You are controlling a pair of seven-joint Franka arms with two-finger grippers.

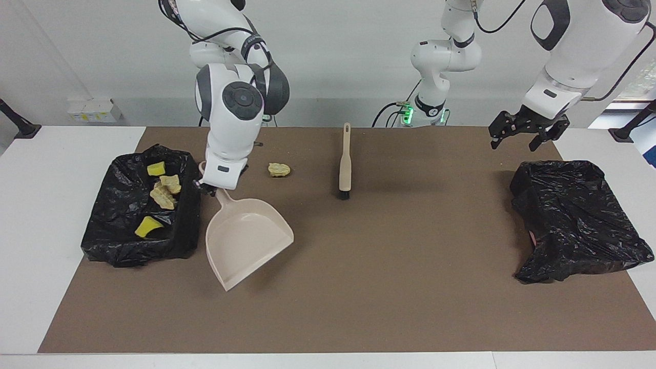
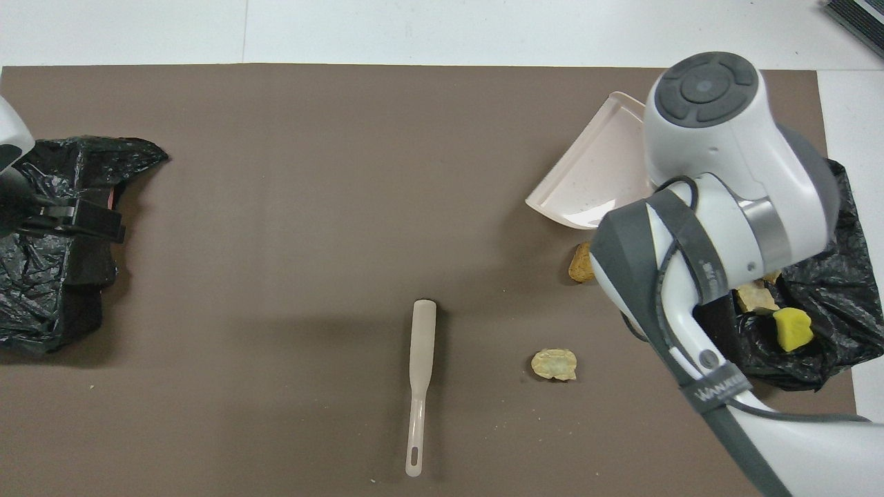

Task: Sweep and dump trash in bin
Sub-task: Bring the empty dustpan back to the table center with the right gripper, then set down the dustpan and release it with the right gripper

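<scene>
My right gripper should keep carrying the beige dustpan [image 1: 246, 239] to the mat [image 1: 357, 264] beyond the brush until the dustpan lies flat, because the dustpan is empty and the mat there is clear.
My right gripper [image 1: 211, 187] is shut on the handle of the beige dustpan [image 1: 247, 241], beside the black-bagged bin [image 1: 110, 233] at the right arm's end. The pan is tilted, handle up and lip in the air above the mat; it also shows in the overhead view [image 2: 594, 176]. Several trash pieces lie in that bin: yellow sponge chunks [image 1: 148, 226] and beige lumps [image 1: 163, 197]. A pale lump [image 1: 279, 169] lies on the mat between the pan's handle and the brush [image 1: 345, 166]. An orange-brown lump [image 2: 581, 264] lies by the pan, hidden in the facing view. My left gripper [image 1: 514, 145] waits open.
A second black-bagged bin [image 1: 579, 220] stands at the left arm's end, with the left gripper in the air over its edge nearer the robots. The brown mat [image 1: 384, 287] covers the table. The brush lies with its handle toward the robots.
</scene>
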